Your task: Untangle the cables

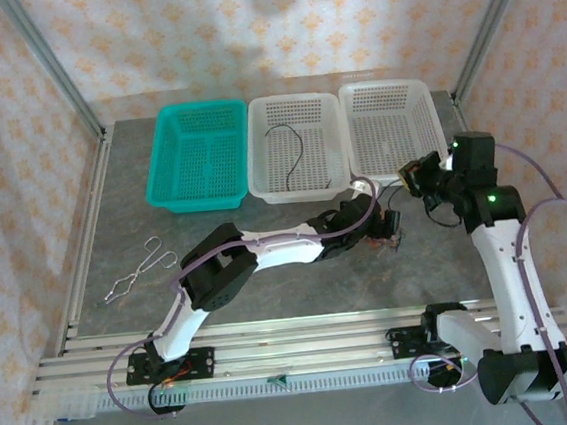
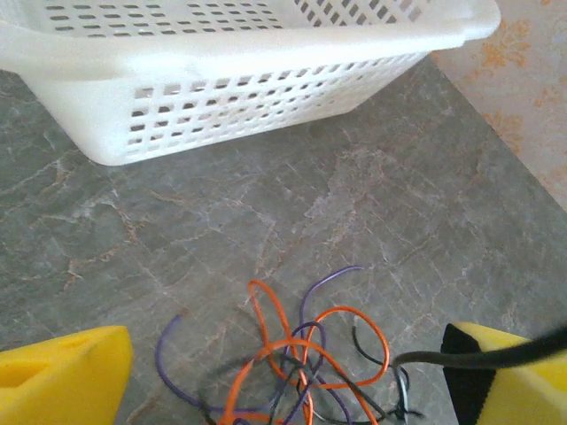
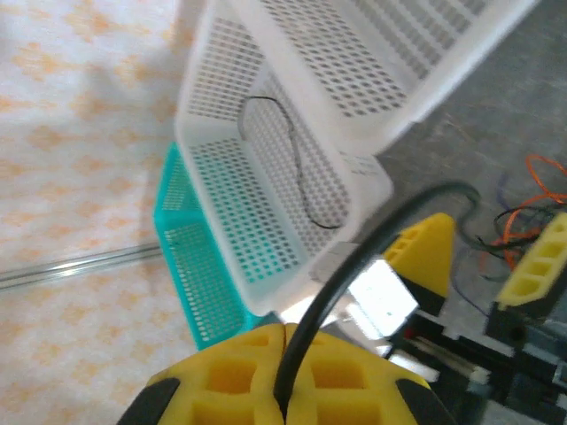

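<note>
The black cable lies across my left gripper's finger (image 2: 485, 358), so my right gripper should lift the cable clear and pass it to my left gripper above the middle white basket (image 1: 303, 150).
The cables (image 2: 301, 363) are a small tangle of orange, purple and black wires lying on the grey table, also visible as the tangle (image 1: 391, 241) just in front of the white baskets. My left gripper (image 2: 285, 359) hangs open over it, one yellow finger on each side, touching nothing. My right gripper (image 3: 283, 341) is shut on one black cable (image 3: 354, 257), which runs in a slack curve from its pads toward the tangle and crosses the left gripper's right finger (image 2: 514, 376). From above, the right gripper (image 1: 416, 176) is raised to the right of the tangle.
Three baskets stand in a row at the back: teal (image 1: 195, 131), a middle white one (image 1: 260, 175) with a loose black cable (image 1: 295, 146) inside, and a right white one (image 1: 424, 108). Its wall (image 2: 221, 115) is close behind the tangle. Metal tongs (image 1: 138, 270) lie front left.
</note>
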Motion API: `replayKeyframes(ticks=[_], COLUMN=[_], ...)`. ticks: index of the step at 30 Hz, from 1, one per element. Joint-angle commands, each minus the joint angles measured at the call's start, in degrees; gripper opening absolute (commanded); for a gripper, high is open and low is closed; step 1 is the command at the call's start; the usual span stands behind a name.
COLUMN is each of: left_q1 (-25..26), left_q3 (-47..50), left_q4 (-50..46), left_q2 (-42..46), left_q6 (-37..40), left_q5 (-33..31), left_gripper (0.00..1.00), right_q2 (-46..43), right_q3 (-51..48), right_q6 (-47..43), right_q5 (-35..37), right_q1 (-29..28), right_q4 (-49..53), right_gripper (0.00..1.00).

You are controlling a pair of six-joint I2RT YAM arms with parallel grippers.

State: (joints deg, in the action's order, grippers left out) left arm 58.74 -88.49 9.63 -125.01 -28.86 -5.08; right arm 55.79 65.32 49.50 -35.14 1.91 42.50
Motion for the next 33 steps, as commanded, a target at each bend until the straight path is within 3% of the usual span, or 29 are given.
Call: replayKeyframes(ticks=[1, 12, 21, 24, 33], left_q1=[-0.15, -0.36, -0.30, -0.24, -0.30], left_q3=[1.81, 5.32, 7.60, 7.40, 14.62], left_q4=[-0.91, -0.03, 0.64, -0.73, -2.02], left_q2=[0.18, -0.14, 1.57, 4.69, 24.86], left_q6=[-0.11, -1.11, -1.81, -1.16, 4.08], left_q5=[-1.56, -1.25, -0.45, 0.91, 2.45], left_gripper=[0.92, 0.92, 0.94, 0.99, 0.99], right_q2=[-0.48, 0.74, 3.71, 5.11, 10.31], right_q3=[5.12, 15.15, 22.97, 23.83, 28.72], right_q6=[0.36, -0.65, -9.03, -13.88, -23.96], right_q5=[0.48, 2.32, 4.42, 4.57, 5.25], right_q1=[-0.15, -0.15, -0.15, -0.15, -0.15], right_q4=[-0.10, 1.42, 3.31, 3.68, 6.32], right_gripper=[0.00, 0.00, 0.00, 0.00, 0.00])
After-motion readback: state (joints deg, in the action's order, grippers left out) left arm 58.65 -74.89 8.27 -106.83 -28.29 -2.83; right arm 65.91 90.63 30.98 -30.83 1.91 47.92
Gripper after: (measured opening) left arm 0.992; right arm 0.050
